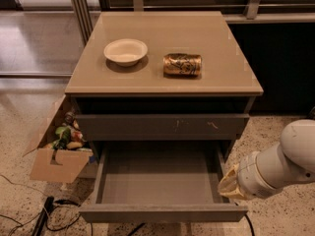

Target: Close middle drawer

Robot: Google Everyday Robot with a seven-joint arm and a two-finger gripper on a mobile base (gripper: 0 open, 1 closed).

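My gripper's way round is open; I should continue until facing the middle drawer's front panel [162, 214].
The middle drawer [162, 213] is pulled far out of the cabinet, with its plain grey front panel towards me and its shallow grey tray [157, 173] bare. Above it is the taller grey front with white scuff marks [162, 127], which is pushed in. My gripper [230, 183], on the white arm [280, 163], is at the drawer's right side, close to its front right corner, at about the height of the side wall. Whether it touches the drawer does not show.
A white bowl [126, 51] and a gold can lying on its side [182, 64] rest on the cabinet top [162, 31]. An open cardboard box of items [59, 151] stands on the floor to the left. Cables [44, 215] lie at the lower left.
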